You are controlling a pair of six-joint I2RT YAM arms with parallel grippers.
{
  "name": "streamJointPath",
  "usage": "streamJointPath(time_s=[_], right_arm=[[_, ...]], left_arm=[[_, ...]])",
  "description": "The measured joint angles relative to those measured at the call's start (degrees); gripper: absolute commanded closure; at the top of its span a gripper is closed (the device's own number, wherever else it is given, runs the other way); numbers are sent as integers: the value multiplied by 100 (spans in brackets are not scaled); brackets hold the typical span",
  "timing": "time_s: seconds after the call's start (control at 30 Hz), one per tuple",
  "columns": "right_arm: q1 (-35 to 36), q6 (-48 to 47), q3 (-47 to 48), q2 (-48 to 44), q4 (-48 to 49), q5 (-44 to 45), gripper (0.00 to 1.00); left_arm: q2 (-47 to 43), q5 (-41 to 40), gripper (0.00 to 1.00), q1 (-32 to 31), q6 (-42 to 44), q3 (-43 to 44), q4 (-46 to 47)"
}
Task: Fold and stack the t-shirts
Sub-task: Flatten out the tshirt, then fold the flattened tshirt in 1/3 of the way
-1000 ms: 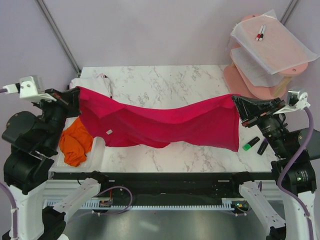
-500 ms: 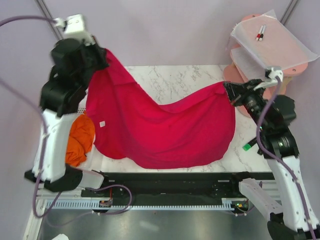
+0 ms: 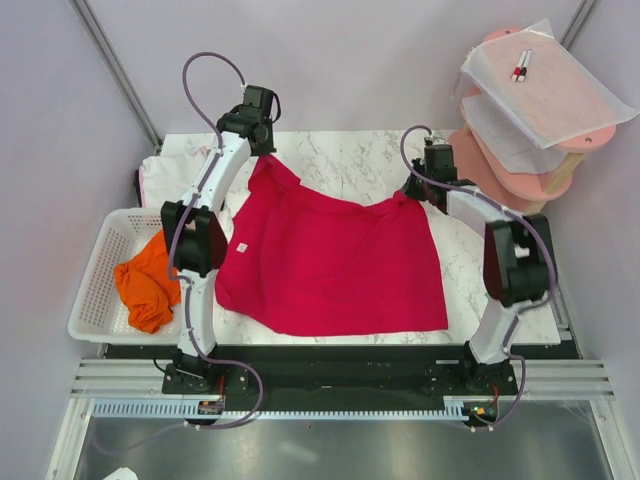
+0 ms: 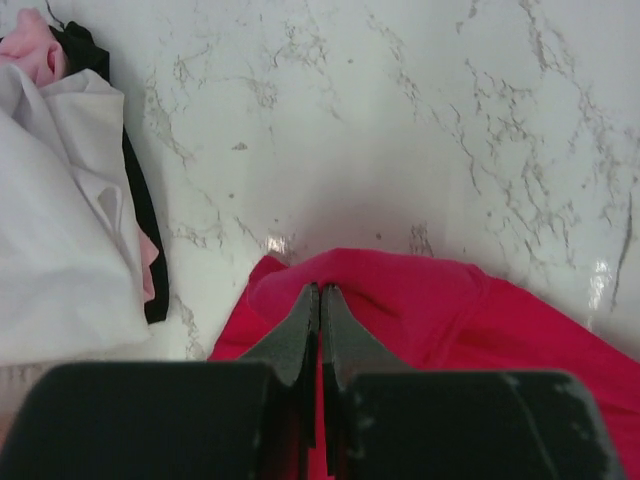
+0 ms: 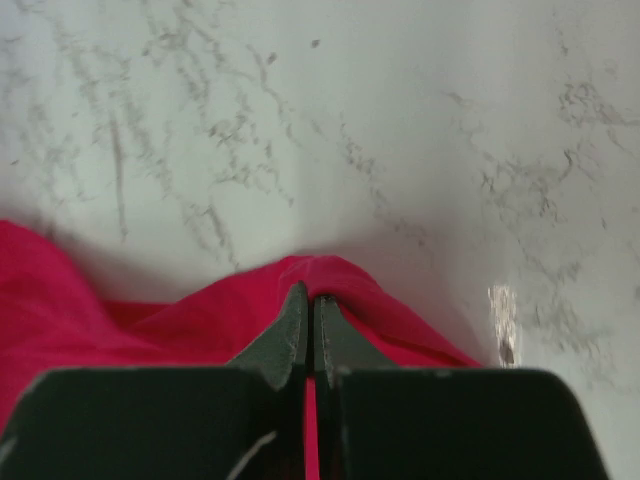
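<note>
Next, my left gripper puts the corner back down nearer the basket (image 3: 228, 207), because it holds a far corner of the crimson-red t-shirt in a peak (image 3: 267, 164) past the t-shirt's sagging far edge.
The crimson-red t-shirt (image 3: 330, 265) lies spread over the marble table, its near hem by the front edge. My left gripper (image 3: 262, 150) is stretched to the far left of the table, shut on the shirt's far-left corner (image 4: 400, 290). My right gripper (image 3: 425, 190) pinches the far-right corner (image 5: 320, 275), shut on the cloth. Both corners are held low over the marble. The orange t-shirt (image 3: 148, 285) is crumpled in the white mesh basket (image 3: 95, 270). A white t-shirt (image 3: 175, 170) lies bunched at the table's far-left edge, also in the left wrist view (image 4: 50, 230).
A pink tiered stand (image 3: 520, 130) with thin translucent sheets and markers is at the far right. Black and pink cloth (image 4: 60, 50) lies with the white garment. Bare marble (image 3: 350, 155) shows beyond the red shirt.
Both arms swung forward from beside the table and lowered. The red shirt went from hanging stretched in the air to lying flat on the table.
</note>
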Motion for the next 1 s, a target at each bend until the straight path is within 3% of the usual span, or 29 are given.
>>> streamJointPath(time_s=[0.1, 0.27, 0.6, 1.0], right_arm=[[-142, 72, 767, 1220, 28, 11, 100], [-516, 240, 1718, 2208, 68, -122, 100], [-905, 382, 1919, 2234, 535, -181, 100], [-979, 433, 1438, 1648, 614, -616, 100]], left_arm=[[592, 39, 98, 144, 0, 498, -15], [798, 63, 98, 358, 0, 839, -26], [704, 70, 98, 592, -4, 879, 140], [-382, 151, 98, 514, -116, -831, 260]])
